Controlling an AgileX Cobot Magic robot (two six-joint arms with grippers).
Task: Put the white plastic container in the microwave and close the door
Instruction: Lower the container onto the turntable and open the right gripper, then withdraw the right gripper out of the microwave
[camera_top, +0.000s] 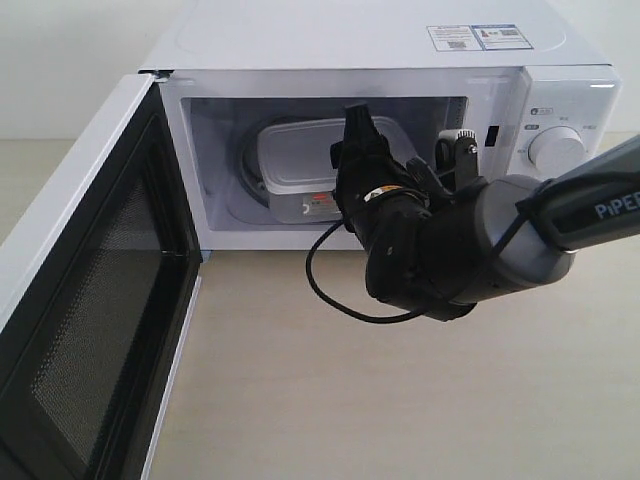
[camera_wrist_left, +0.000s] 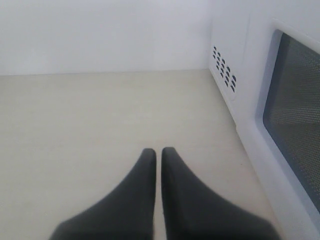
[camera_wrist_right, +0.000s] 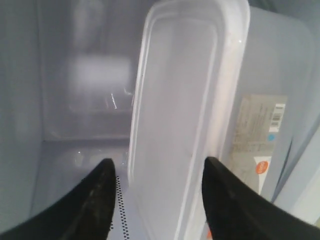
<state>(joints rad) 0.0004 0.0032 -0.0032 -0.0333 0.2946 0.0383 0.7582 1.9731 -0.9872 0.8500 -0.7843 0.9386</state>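
The white plastic container is crooked and near the microwave hollow's front edge. The container should slide further in and straighten out when I push it.
The white microwave stands with its door swung wide open to the left. Inside, the white plastic container rests on the glass turntable, its red-and-white label facing out. My right gripper reaches into the cavity mouth at the container's right end. In the right wrist view this gripper is open, its black fingers apart on either side of the container's lid without pressing on it. My left gripper is shut and empty over the table, beside the door's outer face.
The pale wooden table spreads in front of the microwave. A black cable loops under the right wrist. The control panel with a round knob lies right of the cavity. The microwave's vented side wall is near the left gripper.
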